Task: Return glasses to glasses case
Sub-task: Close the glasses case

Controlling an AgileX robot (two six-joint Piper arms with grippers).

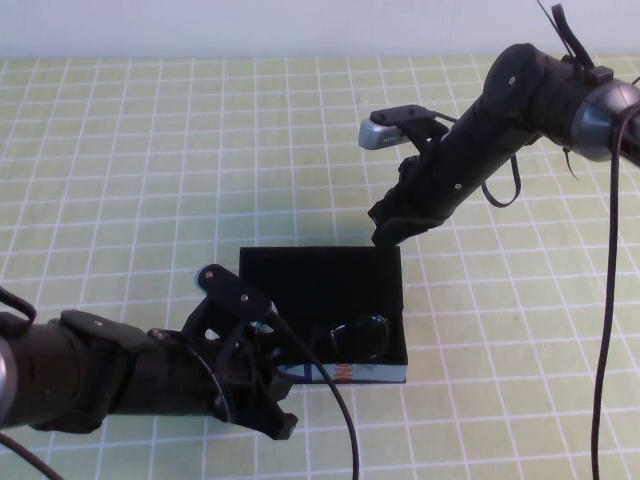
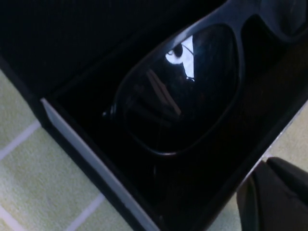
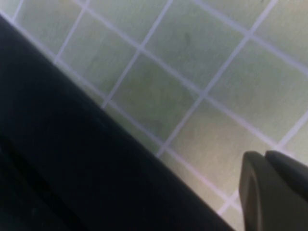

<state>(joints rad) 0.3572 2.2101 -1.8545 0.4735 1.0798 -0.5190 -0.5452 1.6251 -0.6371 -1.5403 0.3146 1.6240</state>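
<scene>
My right gripper needs to move behind the lid's middle [image 1: 322,250] and fold the lid shut, because it is too far to one end now, at the open lid's back corner [image 1: 397,251].
The glasses case [image 1: 318,278] lies open in the middle of the table, its printed long side facing me. The black glasses [image 1: 360,335] lie inside it at the front right. In the left wrist view, one dark lens [image 2: 187,96] fills the box above its pale front wall [image 2: 91,173]. My left gripper [image 1: 285,385] is at the case's front left corner, closed, with its fingertips [image 2: 274,197] outside the front wall. My right gripper [image 1: 385,233] is at the case's back right corner, closed and empty. One of its fingers [image 3: 274,192] shows beside the black case edge [image 3: 72,159].
A green mat [image 1: 150,150] with a white grid covers the table. A cable [image 1: 340,420] hangs from my left wrist across the case's front. Another cable [image 1: 605,300] drops from my right arm at the right side.
</scene>
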